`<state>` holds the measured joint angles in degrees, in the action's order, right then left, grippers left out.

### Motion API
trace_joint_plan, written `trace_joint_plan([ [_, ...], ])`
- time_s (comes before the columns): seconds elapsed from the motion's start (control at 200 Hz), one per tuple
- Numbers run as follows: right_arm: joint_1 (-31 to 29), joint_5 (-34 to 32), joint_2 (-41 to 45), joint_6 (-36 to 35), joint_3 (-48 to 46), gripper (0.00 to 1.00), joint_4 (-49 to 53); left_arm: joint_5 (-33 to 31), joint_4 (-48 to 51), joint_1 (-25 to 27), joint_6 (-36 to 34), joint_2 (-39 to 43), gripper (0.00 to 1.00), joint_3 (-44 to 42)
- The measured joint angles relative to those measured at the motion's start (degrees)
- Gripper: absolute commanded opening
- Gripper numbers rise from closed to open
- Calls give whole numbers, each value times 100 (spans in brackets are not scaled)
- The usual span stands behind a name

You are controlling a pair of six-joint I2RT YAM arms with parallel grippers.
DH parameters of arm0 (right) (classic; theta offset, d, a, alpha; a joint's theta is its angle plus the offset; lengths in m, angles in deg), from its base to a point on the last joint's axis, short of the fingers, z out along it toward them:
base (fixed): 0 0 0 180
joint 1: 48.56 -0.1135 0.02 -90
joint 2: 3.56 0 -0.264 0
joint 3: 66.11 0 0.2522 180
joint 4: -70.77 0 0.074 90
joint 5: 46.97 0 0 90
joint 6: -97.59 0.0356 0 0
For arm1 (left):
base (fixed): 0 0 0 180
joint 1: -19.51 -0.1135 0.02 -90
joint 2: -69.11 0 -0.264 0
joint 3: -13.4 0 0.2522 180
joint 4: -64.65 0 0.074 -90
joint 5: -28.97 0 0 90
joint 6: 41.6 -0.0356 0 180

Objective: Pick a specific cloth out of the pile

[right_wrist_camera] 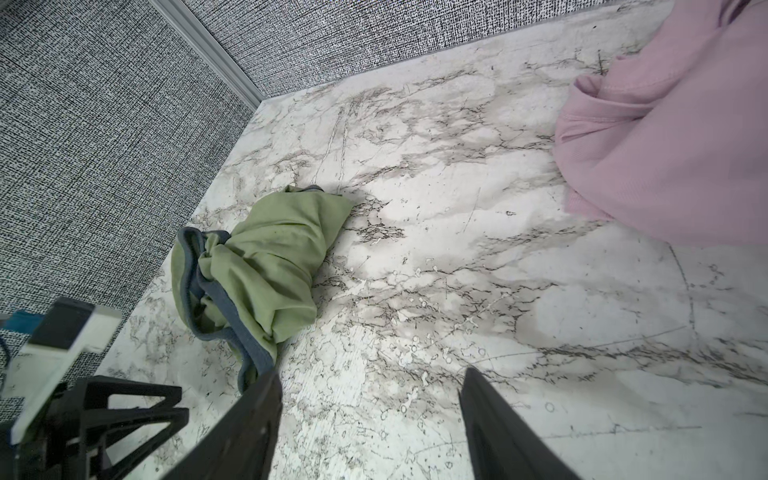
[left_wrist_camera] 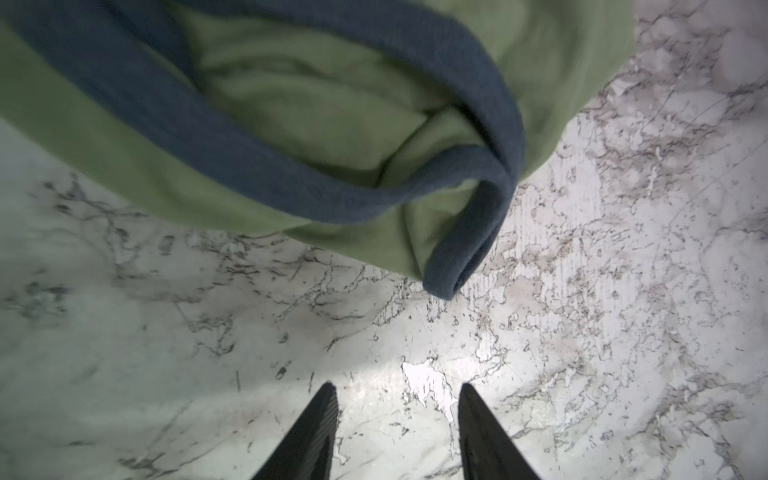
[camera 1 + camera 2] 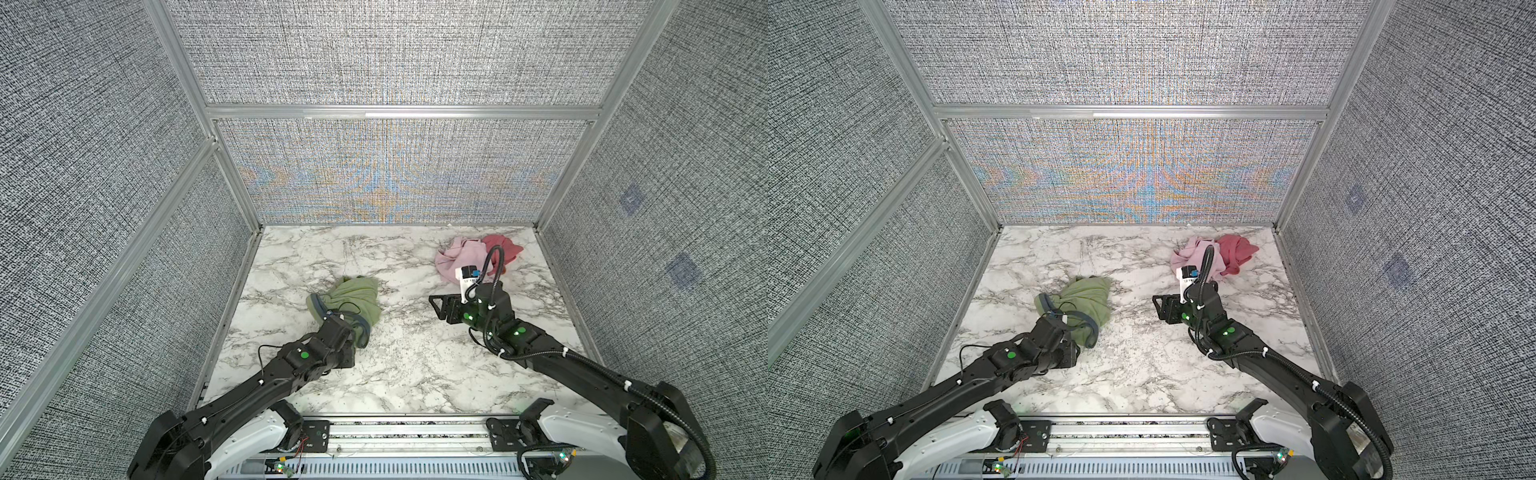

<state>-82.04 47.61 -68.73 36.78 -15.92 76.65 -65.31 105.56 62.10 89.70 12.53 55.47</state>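
I should keep moving my left gripper forward until its open fingers surround that end, since the cloth's blue-grey band (image 3: 366, 328) sticks out in a narrow end facing them.
The cloth (image 3: 357, 301), olive-green with a blue-grey band, lies crumpled on the marble table, left of the middle in both top views (image 3: 1086, 301). It is apart from the pile. The pile is a pale pink cloth (image 3: 457, 259) and a dark rose-red cloth (image 3: 505, 245) at the back right. My left gripper (image 2: 397, 386) is open with only bare marble between its fingers, and the cloth (image 2: 291, 104) lies just beyond the tips. My right gripper (image 3: 435, 307) is open and empty over the table between the cloth and the pile. The right wrist view shows both the cloth (image 1: 266, 266) and the pink cloth (image 1: 665, 145).
Grey fabric walls in aluminium frames close the marble table (image 3: 415, 353) on three sides, and the left wall (image 3: 232, 291) is near the cloth. A metal rail (image 3: 399, 432) with both arm bases runs along the front edge.
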Motion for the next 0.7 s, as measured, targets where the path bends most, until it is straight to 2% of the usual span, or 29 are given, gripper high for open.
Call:
trace_joint_plan([
  [0.11,0,22,9,42,-4,70,-11,144,-468,76,79,-326,57,-103],
  [0.385,0,35,24,59,-4,70,-11,184,-1384,83,66,-1099,55,-66],
  [0.591,0,39,28,59,-4,70,-11,70,-1569,83,0,-1545,47,116],
  [0.701,0,61,15,61,-4,70,-11,-39,-1543,83,-39,-1781,39,232],
])
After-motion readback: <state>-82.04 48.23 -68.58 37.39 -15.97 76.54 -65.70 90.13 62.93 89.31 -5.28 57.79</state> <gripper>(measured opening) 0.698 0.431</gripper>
